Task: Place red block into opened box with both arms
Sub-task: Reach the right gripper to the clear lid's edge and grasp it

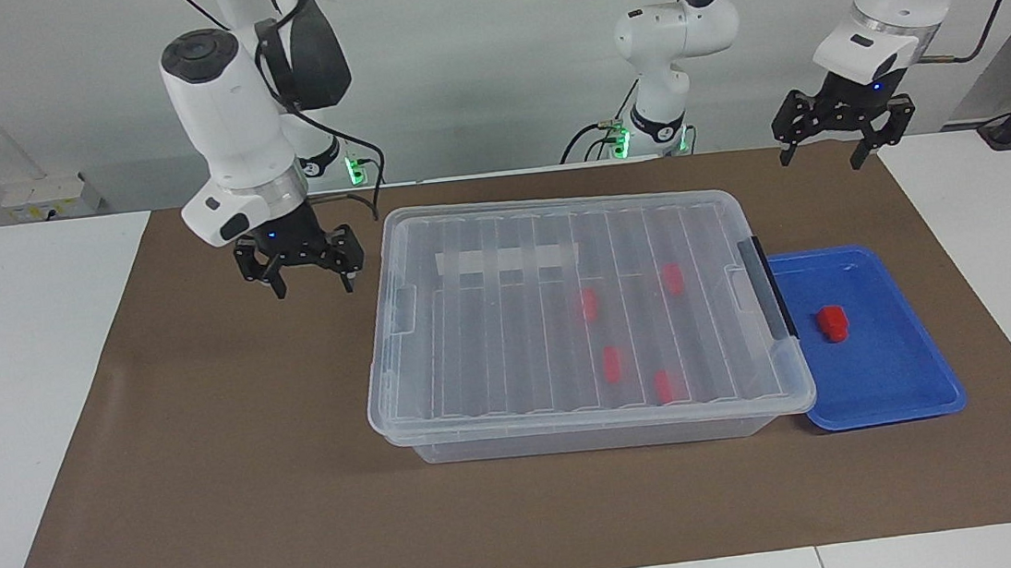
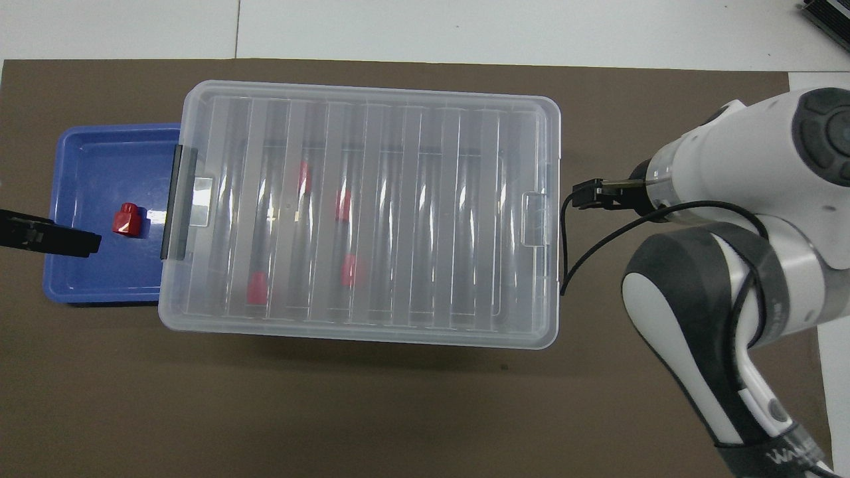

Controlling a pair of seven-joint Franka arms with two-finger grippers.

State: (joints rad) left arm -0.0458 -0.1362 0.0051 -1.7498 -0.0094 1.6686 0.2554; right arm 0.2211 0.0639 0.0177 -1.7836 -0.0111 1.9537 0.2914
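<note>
My gripper will pull the clear ribbed lid [image 2: 362, 215], and the lid will slide flat along the box because the lid's edge lies over the dark grey latch [image 2: 179, 202].
The red block [image 1: 833, 323] [image 2: 127, 220] lies alone in a shallow blue tray [image 1: 894, 367] [image 2: 86, 166] that touches the latch end of the box [image 1: 492, 341] [image 2: 412, 219]. The clear ribbed lid lies flat on the box, and several more red blocks show through it. My right gripper [image 1: 314, 290] hangs open and empty over the brown mat, just off the box's end toward the right arm. In the overhead view it shows black at the tip of its wrist. My left gripper [image 1: 820, 161] [image 2: 50, 234] waits high and open, over the tray's outer edge in the overhead view.
A brown mat [image 1: 211, 498] [image 2: 398, 411] covers the table's middle, with white tabletop around it. A dark grey latch [image 1: 771, 295] [image 2: 178, 202] runs along the box's end by the tray. A loose black cable [image 2: 564, 239] hangs from the right wrist near the box.
</note>
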